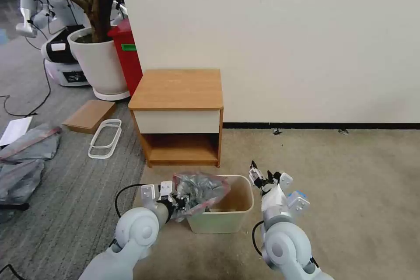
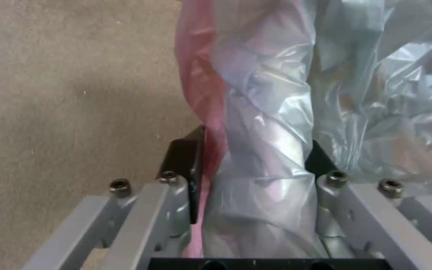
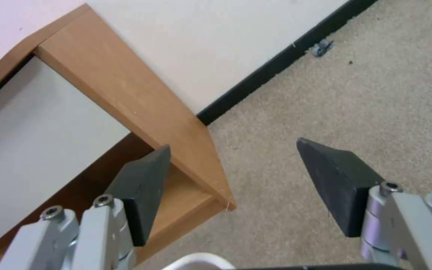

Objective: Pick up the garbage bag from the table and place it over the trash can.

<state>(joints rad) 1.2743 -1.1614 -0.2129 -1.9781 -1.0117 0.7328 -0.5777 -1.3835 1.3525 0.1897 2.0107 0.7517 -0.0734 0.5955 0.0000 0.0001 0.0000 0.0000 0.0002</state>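
The garbage bag is hanging in loose, bunched folds (image 1: 199, 188), and so its pinkish-red edge will spread open over the trash can's opening when the robot pulls it.
The crinkly grey garbage bag (image 1: 199, 189) with its pinkish-red edge hangs bunched over the left rim of the cream trash can (image 1: 227, 221), which stands on the carpet in front of the table (image 1: 177, 89). My left gripper (image 1: 180, 203) is shut on the garbage bag. In the left wrist view the plastic (image 2: 266, 150) is pinched between the black pads (image 2: 182, 161). My right gripper (image 1: 262, 177) hovers just right of the can's far right corner, open and holding nothing. The right wrist view shows its fingers (image 3: 141, 187) spread before the table (image 3: 126, 97), with the can's rim (image 3: 201, 261) at the edge.
A big white plant pot (image 1: 100, 61) and a tall red bin (image 1: 129, 54) stand left of the table by the wall. Flat grey bags (image 1: 26, 157), a flat cardboard box and a white frame (image 1: 106, 138) lie on the floor at left. Bare carpet stretches right.
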